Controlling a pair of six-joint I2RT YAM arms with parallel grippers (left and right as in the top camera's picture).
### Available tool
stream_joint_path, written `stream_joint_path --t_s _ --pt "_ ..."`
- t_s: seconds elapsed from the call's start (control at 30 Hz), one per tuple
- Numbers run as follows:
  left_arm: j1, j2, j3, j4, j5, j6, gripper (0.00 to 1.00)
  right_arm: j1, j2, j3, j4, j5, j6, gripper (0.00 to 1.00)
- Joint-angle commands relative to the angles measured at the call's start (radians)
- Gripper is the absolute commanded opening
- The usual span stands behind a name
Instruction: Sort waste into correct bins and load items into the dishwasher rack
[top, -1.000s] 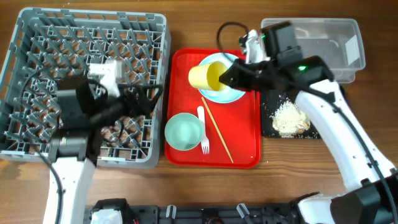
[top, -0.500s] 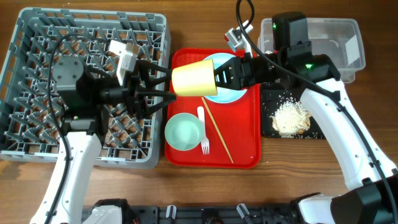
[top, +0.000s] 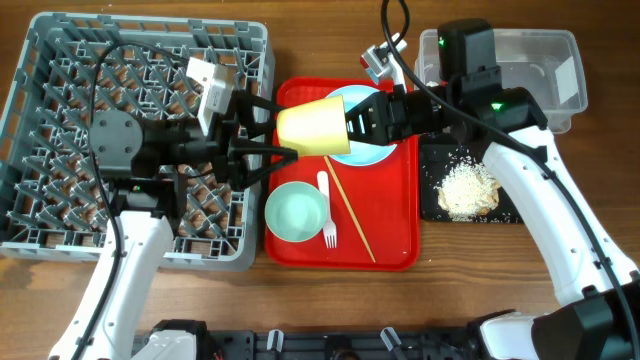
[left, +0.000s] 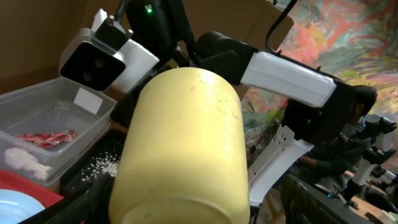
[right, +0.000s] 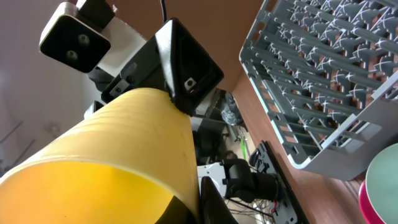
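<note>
The dishwasher rack is on my left gripper's side, and my right gripper is holding the yellow cup's rim (top: 342, 126). My left gripper should therefore take the cup's base (top: 284, 132).
My right gripper (top: 350, 122) is shut on the rim of the yellow cup (top: 312, 125) and holds it on its side above the red tray's left part, base pointing left. My left gripper (top: 272, 130) is open, with its fingers on either side of the cup's base. In the left wrist view the cup (left: 186, 143) fills the middle between my dark fingers. In the right wrist view the cup (right: 106, 149) sits against one finger. The grey dishwasher rack (top: 60, 60) is at the left. The green bowl is on the red tray.
On the red tray (top: 400, 240) are a pale blue plate (top: 375, 152), green bowl (top: 295, 212), white fork (top: 327, 210) and chopstick (top: 350, 215). The black tray (top: 430, 195) holds rice crumbs (top: 465, 188). The clear tub (top: 520, 60) holds the red wrapper (left: 46, 135).
My right gripper lifted the cup off the plate and swung it left. My left gripper came right from over the rack, and its open fingers now flank the cup's base.
</note>
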Motion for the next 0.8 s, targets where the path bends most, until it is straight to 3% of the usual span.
stream_joint_path --t_s 0.0,0.17,0.3,0.37,0.5,0.63,0.73,0.77 --pt "-0.015 -0.001 0.012 0.004 -0.034 -0.009 0.83 0.002 0.005 0.010 0.002 -0.028 0.010 0.04" --pt "-0.015 -0.001 0.012 0.004 -0.042 -0.008 0.72 0.002 0.005 0.010 0.002 -0.028 0.010 0.04" --pt "-0.015 -0.001 0.012 0.004 -0.042 -0.008 0.70 0.002 0.005 0.010 0.002 -0.028 0.010 0.05" --pt "-0.015 0.000 0.012 0.003 -0.042 0.001 0.58 0.002 0.005 0.010 0.002 -0.028 0.010 0.13" --pt "-0.013 0.009 0.012 -0.002 -0.042 0.002 0.48 0.002 0.005 0.010 0.002 -0.028 0.013 0.16" --pt "-0.008 0.028 0.012 -0.020 -0.042 0.002 0.53 0.002 0.005 0.010 -0.005 0.013 0.013 0.39" --pt "0.045 0.047 0.012 -0.033 -0.041 0.003 0.53 0.002 0.005 0.010 -0.035 0.130 0.013 0.46" --pt "0.102 0.051 0.012 -0.148 -0.042 0.106 0.52 0.002 0.005 0.010 -0.074 0.257 0.014 0.49"
